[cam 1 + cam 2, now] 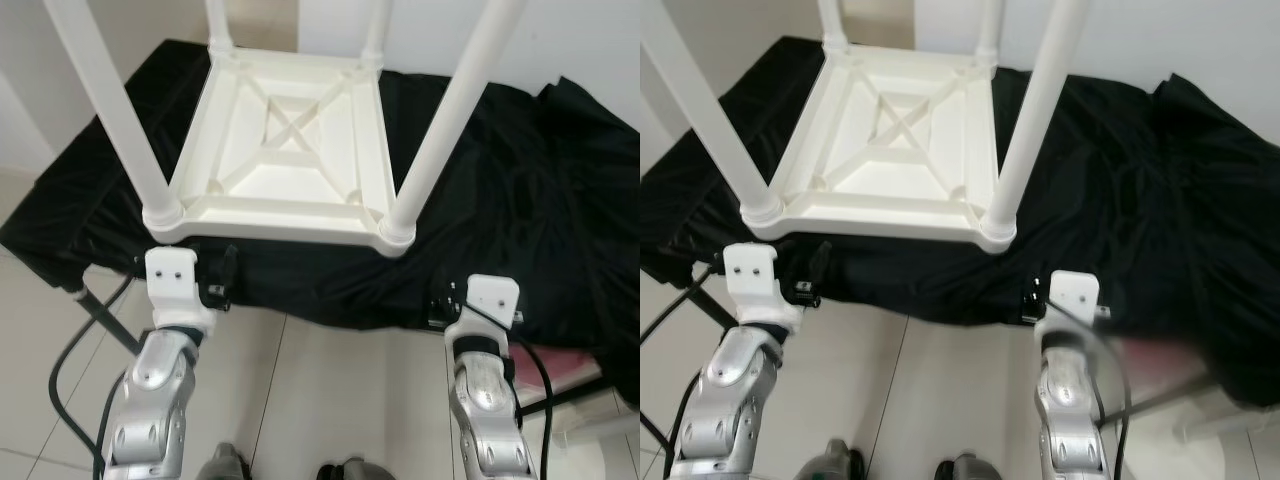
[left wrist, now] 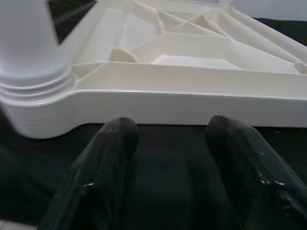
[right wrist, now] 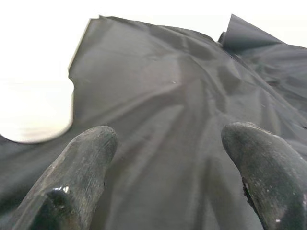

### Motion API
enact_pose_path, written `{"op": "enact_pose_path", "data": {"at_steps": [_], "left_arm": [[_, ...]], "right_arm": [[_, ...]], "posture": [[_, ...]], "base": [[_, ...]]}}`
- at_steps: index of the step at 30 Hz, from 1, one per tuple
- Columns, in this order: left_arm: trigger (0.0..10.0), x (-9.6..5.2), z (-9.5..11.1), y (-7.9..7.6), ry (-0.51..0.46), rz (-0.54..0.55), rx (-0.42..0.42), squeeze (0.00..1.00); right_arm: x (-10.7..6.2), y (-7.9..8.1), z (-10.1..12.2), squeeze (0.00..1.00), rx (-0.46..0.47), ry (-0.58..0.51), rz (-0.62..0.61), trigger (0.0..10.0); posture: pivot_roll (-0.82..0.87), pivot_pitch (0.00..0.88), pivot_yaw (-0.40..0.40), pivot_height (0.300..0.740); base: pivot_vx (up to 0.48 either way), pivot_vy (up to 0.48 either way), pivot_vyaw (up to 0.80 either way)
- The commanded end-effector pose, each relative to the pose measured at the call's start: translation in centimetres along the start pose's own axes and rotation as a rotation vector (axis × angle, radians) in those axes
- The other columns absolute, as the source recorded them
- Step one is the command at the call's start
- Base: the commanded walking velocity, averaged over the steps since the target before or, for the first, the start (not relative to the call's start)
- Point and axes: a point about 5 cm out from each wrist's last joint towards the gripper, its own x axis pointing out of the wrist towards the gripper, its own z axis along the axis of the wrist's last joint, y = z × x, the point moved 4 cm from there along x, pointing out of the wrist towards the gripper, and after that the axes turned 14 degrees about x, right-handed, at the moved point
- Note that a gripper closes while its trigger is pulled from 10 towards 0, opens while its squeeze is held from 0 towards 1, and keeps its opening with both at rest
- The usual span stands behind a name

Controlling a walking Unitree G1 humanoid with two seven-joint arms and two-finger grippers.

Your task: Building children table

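Note:
I expect the children's table [image 1: 285,155] to tip onto its side with its legs attached when I turn it, because the legs sit flush in their corner sockets [image 1: 397,234].
A white plastic children's table [image 1: 285,150] lies upside down on a black cloth [image 1: 520,180], with its round legs pointing up. The front left leg [image 1: 110,100] and front right leg [image 1: 445,120] stand in the near corners. My left gripper [image 2: 170,129] is open just in front of the table's near rim [image 2: 192,98], close to the front left leg socket [image 2: 33,96], with nothing between its fingers. My right gripper [image 3: 168,139] is open over bare cloth beside the front right corner [image 3: 33,112], also holding nothing.
The cloth-covered surface ends just ahead of my arms, and a pale tiled floor [image 1: 330,400] lies below. A black cable [image 1: 70,370] loops at the lower left. Something pink [image 1: 570,365] and a dark bar sit under the cloth's right edge. White walls stand behind.

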Motion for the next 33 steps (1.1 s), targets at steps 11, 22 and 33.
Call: {"op": "enact_pose_path", "data": {"at_steps": [11, 22, 33], "left_arm": [[10.0, 0.1, 0.2, -0.2, -0.017, -0.085, -0.013, 0.0], [10.0, 0.4, 1.3, 1.1, -0.07, -0.063, 0.018, 0.0], [10.0, -1.2, 1.8, 1.4, -0.086, -0.088, -0.023, 0.0]], "right_arm": [[0.9, 0.5, 0.2, 0.0, -0.021, -0.009, 0.071, 10.0], [1.8, 1.2, 1.3, 0.44, 0.029, -0.044, 0.167, 10.0], [-0.8, 3.2, 1.9, 0.0, 0.102, -0.037, 0.378, 10.0]], "posture": [[0.0, 0.177, -0.108, 0.74], [0.01, 0.177, -0.112, 0.74], [0.03, 0.17, -0.089, 0.74]], "base": [[0.0, 0.0, 0.0], [0.0, 0.0, 0.0], [0.0, 0.0, 0.0]]}}
